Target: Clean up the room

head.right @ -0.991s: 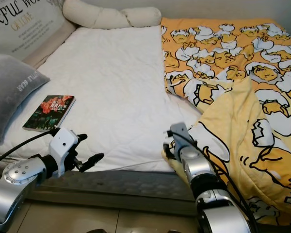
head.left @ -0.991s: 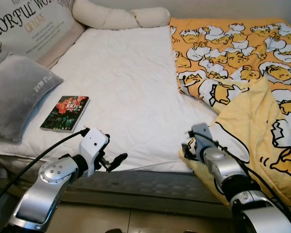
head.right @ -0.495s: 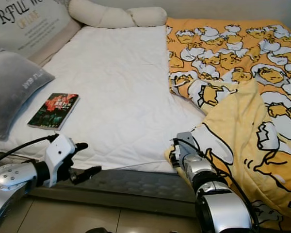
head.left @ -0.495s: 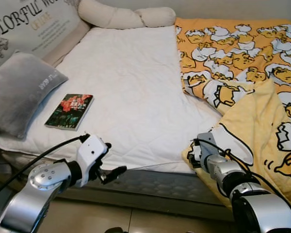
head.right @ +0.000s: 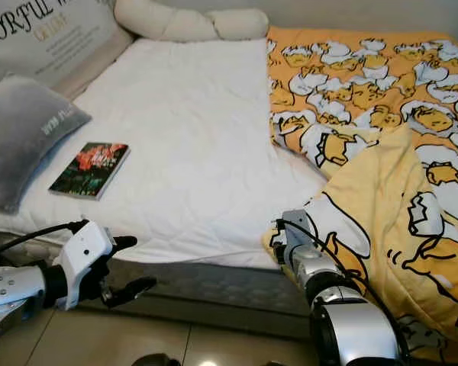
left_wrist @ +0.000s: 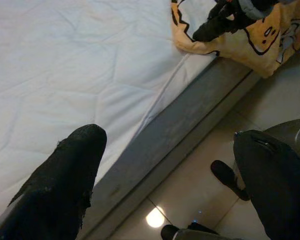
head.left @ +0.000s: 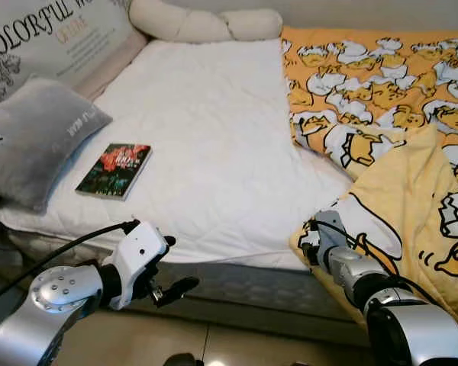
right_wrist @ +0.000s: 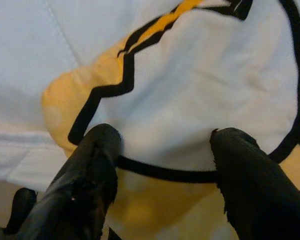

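I expect the blanket's folded corner to open out flat and hang down the front edge when I pull it, because a slanting fold (head.left: 397,149) runs across the yellow blanket.
A yellow blanket (head.left: 382,99) with egg cartoons covers the bed's right half, and its folded corner (head.left: 366,221) hangs over the front edge. My right gripper (head.left: 311,235) is at that corner. In the right wrist view it (right_wrist: 165,145) is open, both fingers over the top of the cloth (right_wrist: 190,90). My left gripper (head.left: 175,265) is open and empty, low in front of the mattress edge. A dark book (head.left: 114,170) lies on the white sheet (head.left: 206,130) at the left, next to a grey pillow (head.left: 30,141).
A long cream bolster (head.left: 206,23) and a printed cushion (head.left: 53,38) lie at the head of the bed. The grey bed frame (head.left: 244,284) runs along the front, with tiled floor (head.left: 244,343) below it.
The camera has shifted a little. My left gripper has sunk lower, from the mattress edge toward the floor. My right gripper has stayed at the blanket corner.
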You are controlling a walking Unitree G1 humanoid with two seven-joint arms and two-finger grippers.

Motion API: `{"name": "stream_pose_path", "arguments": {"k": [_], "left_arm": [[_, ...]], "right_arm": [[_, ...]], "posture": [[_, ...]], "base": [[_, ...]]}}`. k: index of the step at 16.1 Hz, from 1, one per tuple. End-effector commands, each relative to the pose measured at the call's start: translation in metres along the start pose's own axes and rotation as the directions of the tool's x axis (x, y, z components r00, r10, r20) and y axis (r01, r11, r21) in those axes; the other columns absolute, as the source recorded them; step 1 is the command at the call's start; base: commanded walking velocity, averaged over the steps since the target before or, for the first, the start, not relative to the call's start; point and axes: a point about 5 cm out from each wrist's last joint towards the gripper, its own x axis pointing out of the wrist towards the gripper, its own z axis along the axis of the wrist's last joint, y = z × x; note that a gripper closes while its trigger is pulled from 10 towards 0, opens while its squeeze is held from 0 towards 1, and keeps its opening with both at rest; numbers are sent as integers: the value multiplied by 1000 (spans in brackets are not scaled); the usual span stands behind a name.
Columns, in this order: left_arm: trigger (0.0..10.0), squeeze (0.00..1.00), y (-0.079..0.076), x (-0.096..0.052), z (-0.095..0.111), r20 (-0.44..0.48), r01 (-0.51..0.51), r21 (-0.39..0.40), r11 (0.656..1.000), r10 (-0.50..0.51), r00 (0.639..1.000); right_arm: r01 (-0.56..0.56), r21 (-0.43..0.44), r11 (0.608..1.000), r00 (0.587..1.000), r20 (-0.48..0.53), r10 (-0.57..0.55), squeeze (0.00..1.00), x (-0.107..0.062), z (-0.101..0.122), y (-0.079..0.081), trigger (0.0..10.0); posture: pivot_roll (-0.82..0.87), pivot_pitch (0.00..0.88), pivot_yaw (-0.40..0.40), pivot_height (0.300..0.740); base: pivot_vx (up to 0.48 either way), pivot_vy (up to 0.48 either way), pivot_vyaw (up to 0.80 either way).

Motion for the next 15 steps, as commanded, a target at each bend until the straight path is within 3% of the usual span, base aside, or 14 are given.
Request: {"name": "stream_pose_path", "arguments": {"k": [1,9,15], "left_arm": [[10000,0,1,-4,2,-5,-8,5,1000,8,1000],[10000,0,-8,-18,8,-31,1,-10,1000,-1,1000],[10000,0,-6,-20,11,-40,3,-11,1000,-3,999]], "right_arm": [[-8,9,1000,1000,28,7,0,0,8,0,0],[-20,9,1000,999,42,20,0,0,2,-1,0],[-22,30,999,999,50,20,0,0,-2,-2,0]], "posture": [[195,73,60,740],[250,162,87,740],[257,147,91,740]], "base": [[0,0,0],[0,0,0],[0,0,0]]}}
